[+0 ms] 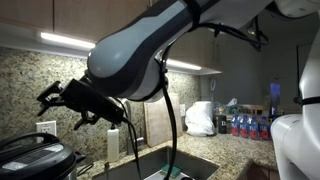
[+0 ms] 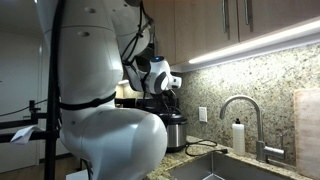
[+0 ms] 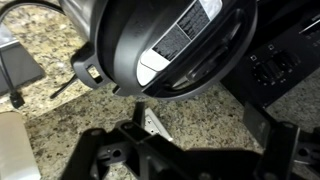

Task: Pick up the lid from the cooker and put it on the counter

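Observation:
Next, my open gripper moves over to the lid's handle (image 3: 206,54) before going down, because it hangs over the counter (image 3: 196,121) beside the cooker, clear of the lid.
The cooker (image 1: 48,168) stands on the granite counter (image 3: 200,120) at the lower left of an exterior view, with the black lid (image 1: 33,150) on top of it. In the other exterior view its steel wall (image 2: 174,133) shows behind the arm. In the wrist view the lid (image 3: 130,40) fills the top of the picture as a round black dome with a white label. My gripper (image 3: 200,125) is open and empty. It hangs over bare counter just beside the cooker. In an exterior view it (image 1: 60,105) is above and slightly to the side of the lid, not touching it.
A steel sink (image 1: 170,165) lies next to the cooker, with a faucet (image 2: 240,110) and a soap bottle (image 2: 237,137) behind it. A wall outlet (image 2: 202,114) sits in the backsplash. A black plug (image 3: 20,70) lies on the counter. A white bag (image 1: 200,118) and bottles (image 1: 245,126) stand farther along.

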Robot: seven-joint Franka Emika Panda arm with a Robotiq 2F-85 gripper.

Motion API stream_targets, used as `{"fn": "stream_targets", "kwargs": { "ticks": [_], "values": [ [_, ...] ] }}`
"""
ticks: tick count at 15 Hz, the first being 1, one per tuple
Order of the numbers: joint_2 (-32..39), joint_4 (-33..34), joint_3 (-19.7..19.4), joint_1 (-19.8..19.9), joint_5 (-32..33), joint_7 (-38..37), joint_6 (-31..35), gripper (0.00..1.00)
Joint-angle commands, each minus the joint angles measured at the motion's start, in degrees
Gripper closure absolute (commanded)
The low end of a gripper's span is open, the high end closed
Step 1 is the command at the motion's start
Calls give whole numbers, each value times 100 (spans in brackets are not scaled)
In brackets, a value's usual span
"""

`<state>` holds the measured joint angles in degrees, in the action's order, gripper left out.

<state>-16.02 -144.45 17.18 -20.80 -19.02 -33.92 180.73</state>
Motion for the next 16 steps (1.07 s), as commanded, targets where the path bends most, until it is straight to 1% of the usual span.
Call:
{"fn": "stream_targets", "kwargs": {
  "ticks": [1, 2, 3, 5, 6, 7, 9, 11, 12, 14, 16],
  "values": [
    [811, 524, -759, -1009, -272, 541, 755, 0],
    [969, 654, -1120, -1511, -305, 653, 958, 0],
    [1096, 836, -1396, -1940, -262, 652, 1071, 0],
    [1290, 1130, -2026, -2850, 26, 274, 1145, 0],
    [1291, 1190, -2249, -3208, 123, 116, 1155, 0],
    [1202, 1152, -2415, -3519, 136, -71, 1173, 0],
    [787, 825, -2711, -3955, 122, -291, 1133, 0],
    [456, 518, -3197, -4492, 109, -450, 1111, 0],
    [290, 381, -3561, -4820, 98, -498, 1072, 0],
    [-142, 63, -4576, -5735, 140, -529, 956, 0],
    [-638, -241, -5509, -6483, 161, -349, 912, 0]
  ]
}}
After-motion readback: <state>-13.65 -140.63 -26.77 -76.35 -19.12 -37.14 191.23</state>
